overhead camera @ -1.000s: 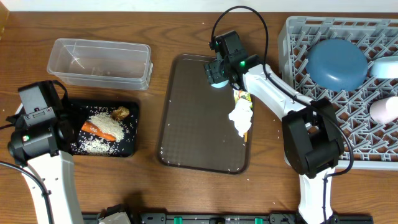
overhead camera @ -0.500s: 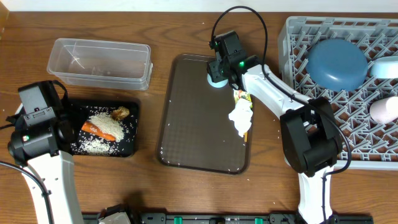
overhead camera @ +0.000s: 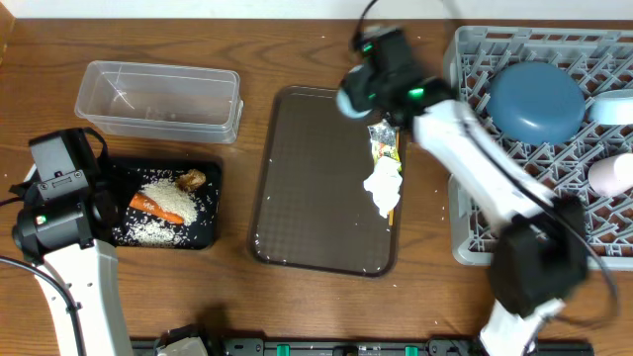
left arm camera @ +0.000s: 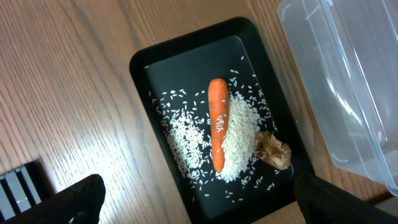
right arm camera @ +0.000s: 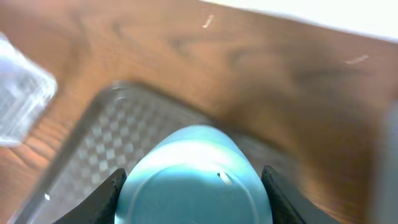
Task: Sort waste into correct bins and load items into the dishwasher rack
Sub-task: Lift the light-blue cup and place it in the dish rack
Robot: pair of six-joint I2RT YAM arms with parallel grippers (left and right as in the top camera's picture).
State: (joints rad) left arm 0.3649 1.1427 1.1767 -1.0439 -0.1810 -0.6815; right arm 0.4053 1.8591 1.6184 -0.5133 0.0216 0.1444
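The light-blue cup (overhead camera: 350, 101) is clear of the serving tray, and the rack's wires (overhead camera: 599, 216) are open beside the small white cup. My right gripper carries on going there and lets go.
My right gripper (overhead camera: 358, 91) is shut on the small light-blue cup (right arm camera: 196, 177) and holds it above the far end of the dark brown serving tray (overhead camera: 316, 188); the arm is blurred. The crumpled white napkin (overhead camera: 382, 186) and the shiny wrapper (overhead camera: 384, 148) lie on that tray's right side, over the chopsticks (overhead camera: 393, 212). The carrot (left arm camera: 217, 127), brown lump (left arm camera: 272, 149) and rice (left arm camera: 239, 134) lie in the black tray (left arm camera: 140, 62). My left gripper (left arm camera: 199, 208) is open at that tray's left edge. The clear tub (overhead camera: 158, 99) holds nothing I can see.
The grey dishwasher rack (overhead camera: 475, 79) stands at the right with the blue dish (overhead camera: 537, 102), a small white cup (overhead camera: 613, 107) and a small pale pink cup (overhead camera: 610, 173) in it. The tub (left arm camera: 348, 74) sits just behind the black tray.
My right gripper has risen off the serving tray with the light-blue cup and moved a little right and toward the far edge. The left arm has not moved.
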